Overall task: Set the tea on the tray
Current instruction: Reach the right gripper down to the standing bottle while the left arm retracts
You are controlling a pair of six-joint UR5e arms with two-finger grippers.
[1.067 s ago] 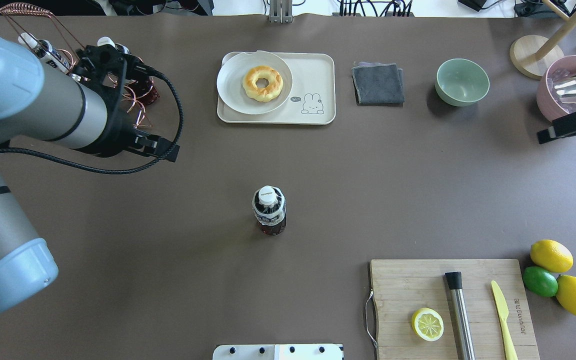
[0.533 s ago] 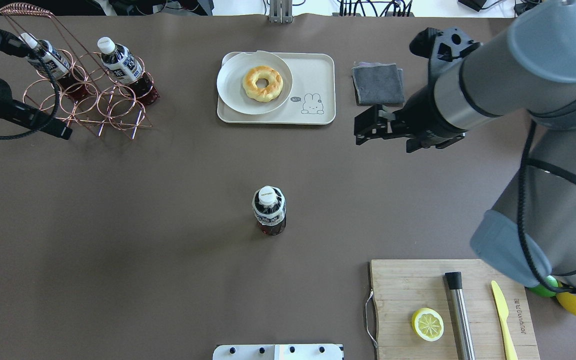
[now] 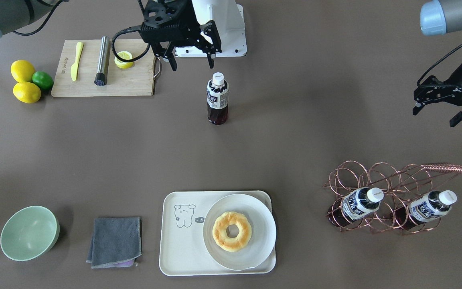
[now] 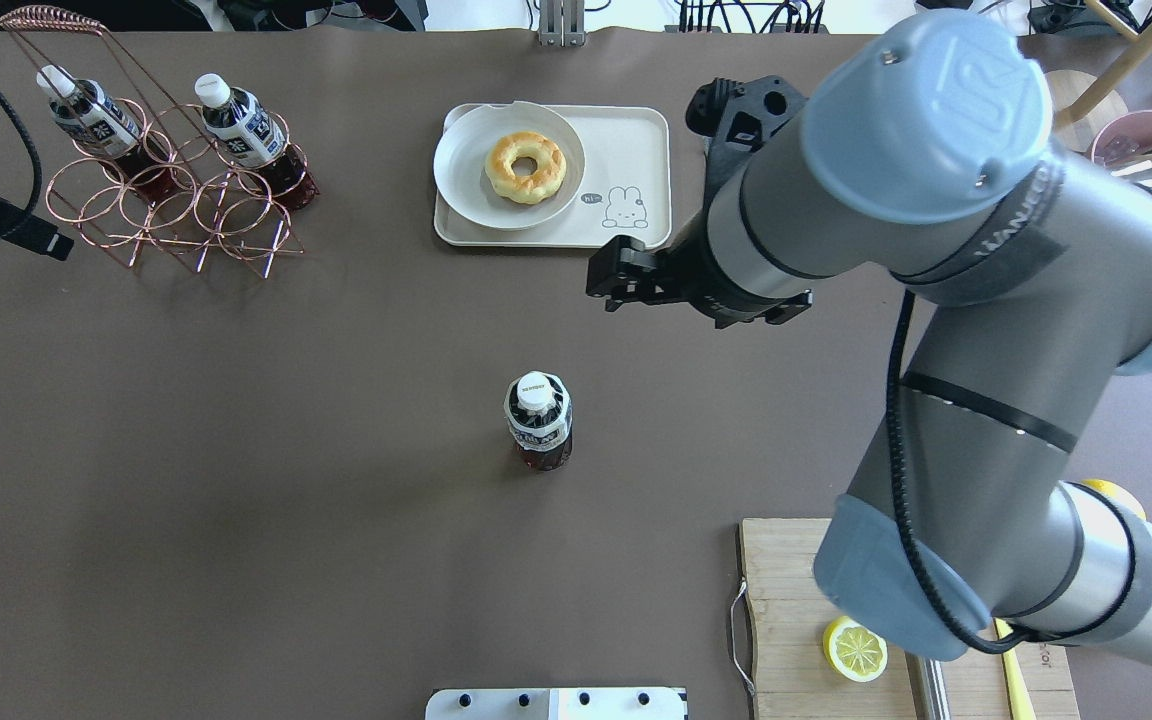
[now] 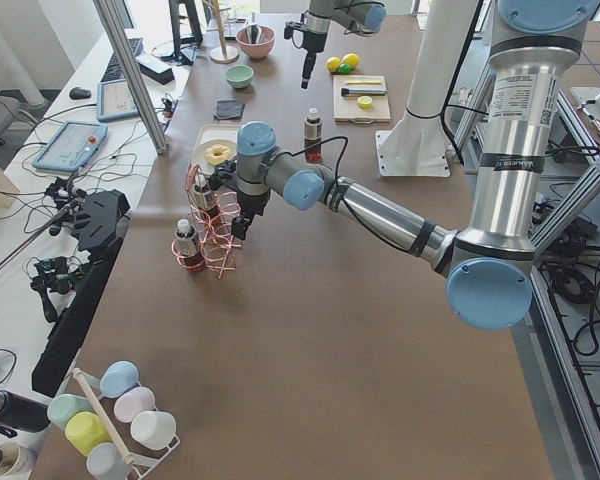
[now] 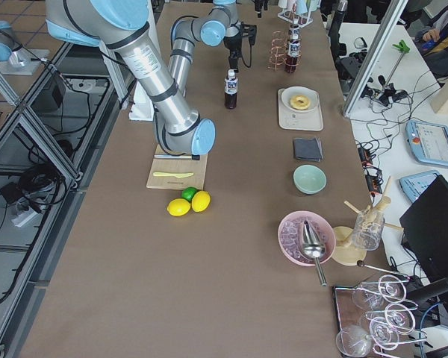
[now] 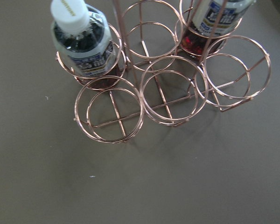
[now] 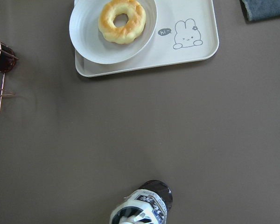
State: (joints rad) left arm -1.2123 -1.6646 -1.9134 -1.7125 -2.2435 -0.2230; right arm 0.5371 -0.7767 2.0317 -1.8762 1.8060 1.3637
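The white cap [image 3: 218, 78] is closed over the bottle's neck, so the whole tea bottle [image 3: 217, 102] will come along upright when the robot lifts it by the cap.
A tea bottle [image 4: 539, 420] with a white cap stands upright at the table's middle; it also shows in the front view [image 3: 217, 98] and at the bottom of the right wrist view [image 8: 142, 207]. The cream tray [image 4: 636, 140] with the rabbit drawing lies beyond it [image 3: 183, 249]. My right gripper [image 3: 191, 60] is open and empty, held high near the bottle without touching it. My left gripper [image 3: 435, 114] is open and empty, beside the copper rack [image 4: 176, 200]. Two more tea bottles [image 4: 86, 110] [image 4: 241, 125] sit in that rack.
A round plate [image 4: 466, 190] with a doughnut [image 4: 526, 165] fills the tray's left half. A grey cloth [image 3: 114, 241] and a green bowl [image 3: 29, 233] lie beside the tray. A cutting board [image 3: 134, 84] with knife, tube and lemon half sits near the robot base.
My right arm has swung in from the right, leftward over the table to near the standing bottle. My left arm has drawn back to the left, off the rack. The bottle has not moved.
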